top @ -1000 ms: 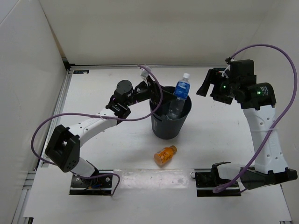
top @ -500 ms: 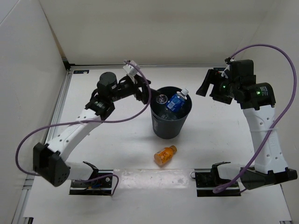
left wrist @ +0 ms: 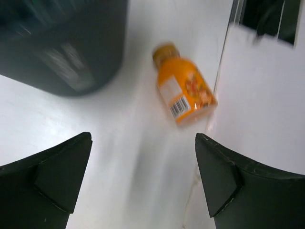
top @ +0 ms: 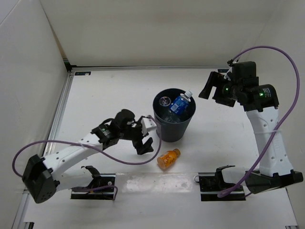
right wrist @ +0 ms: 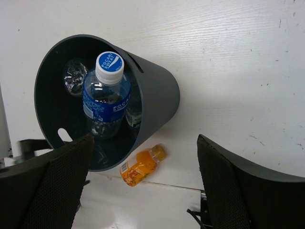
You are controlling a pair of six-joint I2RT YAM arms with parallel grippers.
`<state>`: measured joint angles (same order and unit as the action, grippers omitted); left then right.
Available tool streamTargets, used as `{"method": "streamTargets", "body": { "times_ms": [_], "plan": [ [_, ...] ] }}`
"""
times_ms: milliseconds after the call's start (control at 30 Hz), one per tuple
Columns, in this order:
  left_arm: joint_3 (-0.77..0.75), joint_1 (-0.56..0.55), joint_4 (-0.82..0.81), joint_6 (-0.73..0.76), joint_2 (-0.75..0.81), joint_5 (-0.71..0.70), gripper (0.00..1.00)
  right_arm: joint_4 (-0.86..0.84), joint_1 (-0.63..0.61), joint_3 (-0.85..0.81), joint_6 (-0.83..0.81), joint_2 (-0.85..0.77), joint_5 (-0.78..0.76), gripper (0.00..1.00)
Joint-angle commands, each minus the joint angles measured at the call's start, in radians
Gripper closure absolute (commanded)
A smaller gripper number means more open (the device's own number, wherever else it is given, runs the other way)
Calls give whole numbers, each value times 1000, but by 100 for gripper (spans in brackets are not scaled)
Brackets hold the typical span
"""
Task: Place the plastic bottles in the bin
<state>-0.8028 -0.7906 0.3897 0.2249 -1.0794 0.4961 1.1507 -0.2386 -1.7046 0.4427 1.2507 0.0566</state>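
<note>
The orange bottle lies clear of the bin, its base toward my open fingers, so my left gripper keeps on toward the bottle's body and closes there.
The dark bin stands mid-table. Inside it are a blue-labelled bottle leaning on the far rim and a clear bottle. The right wrist view shows the bin, the blue-labelled bottle, a clear bottle and part of a third bottle. The orange bottle lies on its side in front of the bin. My left gripper is open and empty, low beside the bin's near-left side, with the orange bottle ahead of it. My right gripper is open and empty, high to the right of the bin.
White walls close in the table at the left and back. The arm bases and their mounting plates sit at the near edge. A purple cable loops off each arm. The bin's side fills the upper left of the left wrist view.
The blue-labelled bottle has dropped from upright at the rim into the bin. My left arm has left the bin's far-left rim and swung down to its near-left side. The right arm has not moved.
</note>
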Motion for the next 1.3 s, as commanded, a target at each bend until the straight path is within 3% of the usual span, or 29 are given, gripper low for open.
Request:
{"method": "streamTargets", "body": {
  "times_ms": [0,333,900,1267],
  "plan": [
    [37,-47,-18,-19,-83,-25,0,-22,-4,-3,7,-4,12,10],
    [-93,-133,-121,-38,-378,48,0,10,1,8,-2,-31,3,10],
    [-76,-179,-256,-144,-452,110,0,44,9,59,-6,-60,-6,10],
    [-53,-254,-287,-196,-514,-19,0,57,-25,51,-5,-25,0,10]
  ]
}}
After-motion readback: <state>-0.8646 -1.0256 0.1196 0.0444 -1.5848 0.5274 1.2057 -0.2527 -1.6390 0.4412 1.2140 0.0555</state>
